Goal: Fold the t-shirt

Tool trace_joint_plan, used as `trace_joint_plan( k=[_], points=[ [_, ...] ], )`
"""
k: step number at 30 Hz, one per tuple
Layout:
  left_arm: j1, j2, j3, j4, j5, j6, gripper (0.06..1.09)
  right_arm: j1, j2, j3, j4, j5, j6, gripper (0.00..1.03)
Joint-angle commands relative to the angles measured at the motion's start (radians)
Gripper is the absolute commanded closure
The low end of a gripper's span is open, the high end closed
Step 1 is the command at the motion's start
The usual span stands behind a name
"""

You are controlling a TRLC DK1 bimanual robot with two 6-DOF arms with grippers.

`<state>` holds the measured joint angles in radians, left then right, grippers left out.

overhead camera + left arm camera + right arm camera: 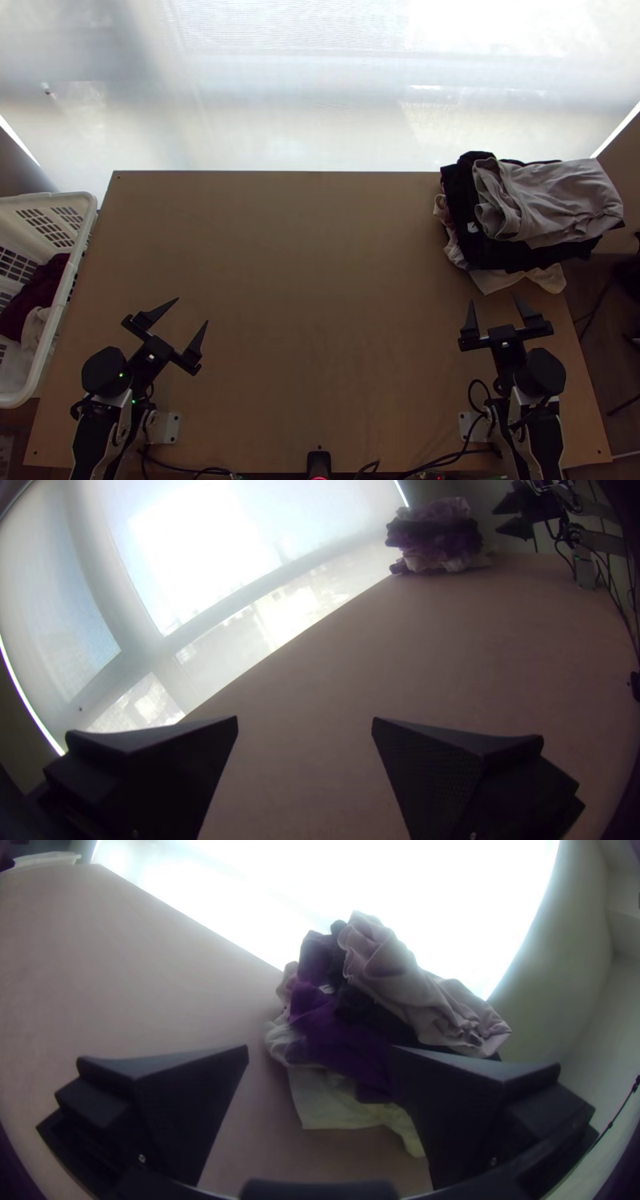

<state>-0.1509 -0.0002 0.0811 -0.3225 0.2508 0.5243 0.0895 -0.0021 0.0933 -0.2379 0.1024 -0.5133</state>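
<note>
I expect the pale piece [34, 326] to come out alone when I lift it, because it is bunched up against the edge of the dark red cloth [34, 309].
A stack of loosely folded garments lies at the table's far right corner: a light grey one [552, 196] on top, black cloth [520, 252] below, pale cloth [500, 278] at the bottom. My left gripper [193, 314] stands open over the table's near left part, nothing between its fingers. My right gripper [496, 304] is open just short of the stack, not touching it as far as I can tell. In the left wrist view, my left gripper [305, 720] has bare table between its fingers. In the right wrist view, my right gripper [321, 1050] faces the pile [347, 1040].
At the table's left edge stands a white laundry basket [68, 300] with dark red cloth [36, 296] and a pale piece inside. Bare wooden table [320, 304] stretches between the arms. A bright window lies beyond the far edge; cables run along the near edge.
</note>
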Motion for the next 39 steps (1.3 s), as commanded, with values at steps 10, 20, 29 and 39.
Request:
trace_joint_plan(
  k=[10,20,29,39],
  points=[
    [0.001,0.0,0.0,0.0,-0.001,-0.001,0.1,0.001,0.001,0.0,-0.001,-0.009,-0.002,0.05],
    [-0.03,0.0,0.0,0.0,-0.001,-0.001,0.1,0.001,0.001,0.0,-0.001,-0.009,-0.002,0.05],
    [-0.032,-0.001,0.0,0.0,-0.001,-0.001,0.1,0.001,0.001,0.0,-0.001,-0.009,-0.002,0.05],
    [-0.033,0.0,0.0,0.0,-0.001,-0.007,0.1,0.035,0.001,0.0,-0.014,-0.04,0.002,0.05]
  ],
)
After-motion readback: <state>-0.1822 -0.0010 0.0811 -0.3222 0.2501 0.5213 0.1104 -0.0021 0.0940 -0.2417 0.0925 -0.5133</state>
